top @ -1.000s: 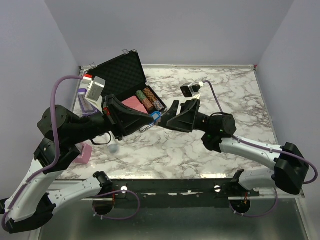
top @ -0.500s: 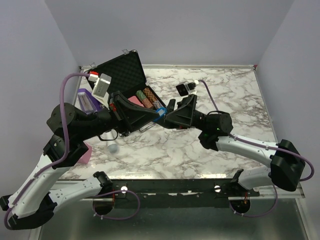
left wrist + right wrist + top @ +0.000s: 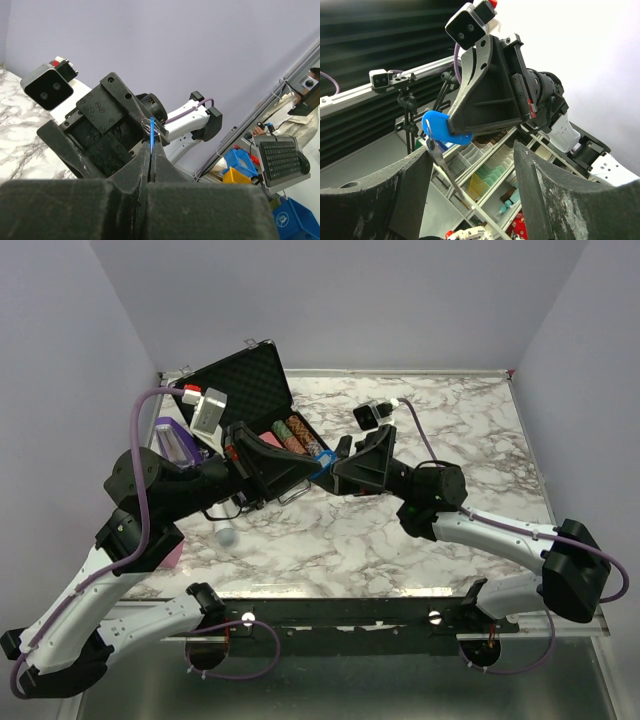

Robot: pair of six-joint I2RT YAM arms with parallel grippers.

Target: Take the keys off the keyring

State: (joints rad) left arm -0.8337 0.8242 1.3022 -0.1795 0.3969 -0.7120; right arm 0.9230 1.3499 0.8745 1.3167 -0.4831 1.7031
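My open right gripper has the silvery key [image 3: 433,148] hanging against one fingertip. Next, I center the fingers around the key's shaft [image 3: 448,174], close, then release the blue tag.
My left gripper [image 3: 310,468] is shut on the blue tag [image 3: 321,462] of the keyring and holds it above the table, in front of the open case. In the left wrist view the tag [image 3: 151,136] stands edge-on out of the shut jaws, with the thin ring [image 3: 154,124] at its tip. In the right wrist view the tag [image 3: 442,129] sticks out of the left gripper [image 3: 470,131], and a small silvery key [image 3: 433,150] hangs from the ring [image 3: 428,126]. My right gripper [image 3: 472,150] is open, facing the tag, its left finger [image 3: 395,195] just beside the key.
An open black case [image 3: 245,380] at the back left holds poker chips [image 3: 300,435] and a red card deck [image 3: 262,444]. A purple bottle [image 3: 176,445], a white cylinder-shaped object [image 3: 227,535] and a pink object [image 3: 170,550] lie at the left.
My left gripper has moved the blue tag a little to the right. My right gripper has shifted up and left, staying close to the tag.
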